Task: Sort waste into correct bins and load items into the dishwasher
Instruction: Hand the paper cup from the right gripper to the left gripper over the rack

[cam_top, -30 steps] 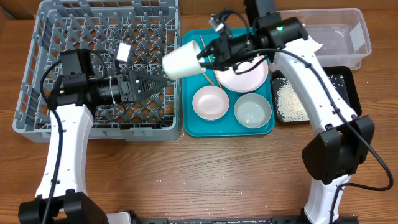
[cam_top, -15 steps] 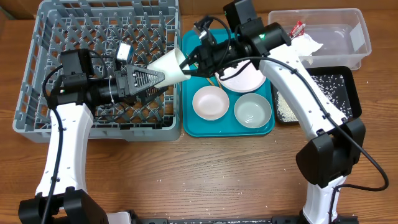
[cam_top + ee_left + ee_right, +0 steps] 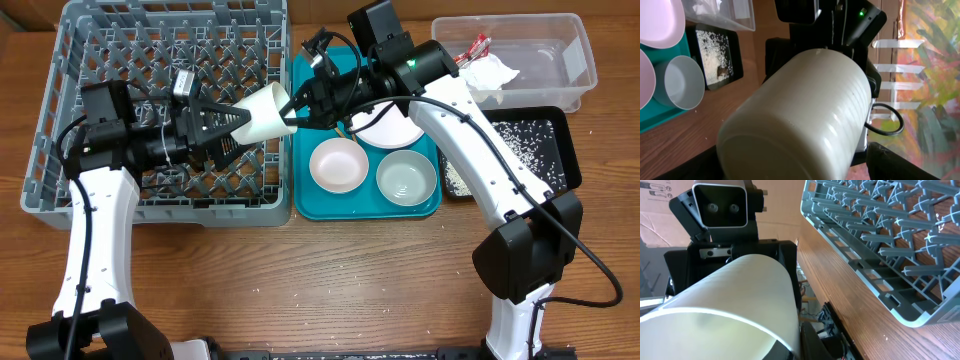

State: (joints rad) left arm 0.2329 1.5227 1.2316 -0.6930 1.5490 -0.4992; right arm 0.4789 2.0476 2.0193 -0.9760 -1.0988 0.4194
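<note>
Next, my left gripper grips the white cup's base and puts the cup with its opening down in the rack (image 3: 256,188), because my right gripper is holding the cup by its rim (image 3: 284,106).
The small white cup (image 3: 262,112) hangs sideways over the right edge of the grey dish rack (image 3: 60,120), between both grippers. My right gripper (image 3: 300,104) is shut on its rim. My left gripper (image 3: 232,122) is open, with its fingers on either side of the cup's base. The cup fills the left wrist view (image 3: 800,115) and the right wrist view (image 3: 725,305). The white plate (image 3: 395,125), two bowls (image 3: 337,165) (image 3: 406,178) and partly hidden chopsticks (image 3: 341,129) lie in the teal tray (image 3: 300,205).
The clear tub (image 3: 560,60) at the back right holds the red-and-white wrapper (image 3: 476,47) and the napkin (image 3: 492,72). The black tray (image 3: 545,125) beside it holds rice (image 3: 455,165) and a brown lump (image 3: 722,74). The rack's pegs (image 3: 880,245) stand under the cup.
My right gripper has carried the cup to the left, from over the teal tray to the rack's edge. My left gripper now has its fingers around the cup's base.
</note>
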